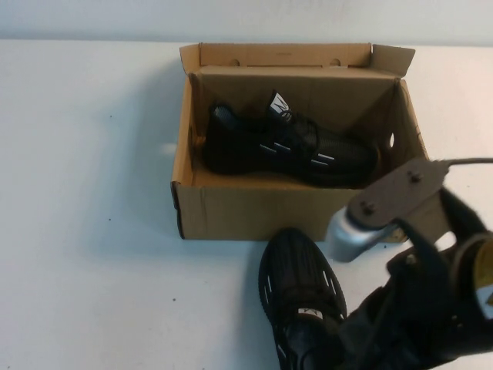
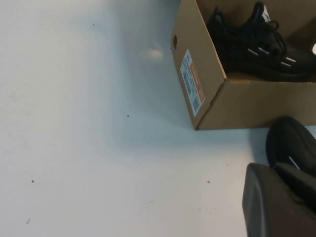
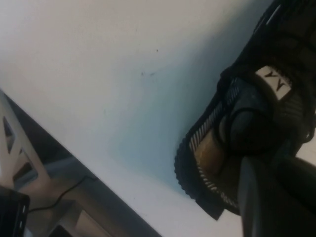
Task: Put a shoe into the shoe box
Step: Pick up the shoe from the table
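Observation:
The loose black shoe is upright, and its sides (image 1: 267, 297) are clear of the shoe box. My right gripper keeps going down to the shoe, over its middle (image 1: 305, 302), and closes there.
The brown cardboard shoe box (image 1: 231, 210) stands open at the back middle of the table with one black sneaker (image 1: 289, 146) lying inside. A second black shoe (image 1: 296, 289) lies on the table in front of the box, toe toward it. My right gripper (image 1: 358, 327) is above this shoe's heel opening, nearly shut and not gripping it yet; in the right wrist view the gripper (image 3: 279, 192) covers part of the heel below the white tongue tag (image 3: 274, 81). My left gripper (image 2: 281, 197) hovers high over the table left of the box (image 2: 207, 74), near the loose shoe's toe (image 2: 294, 143).
The white table (image 1: 85, 216) extends wide to the left of the box. The box has an orange-and-white label (image 2: 192, 81) on its left end wall. The table's near edge and a frame below show in the right wrist view (image 3: 59, 173).

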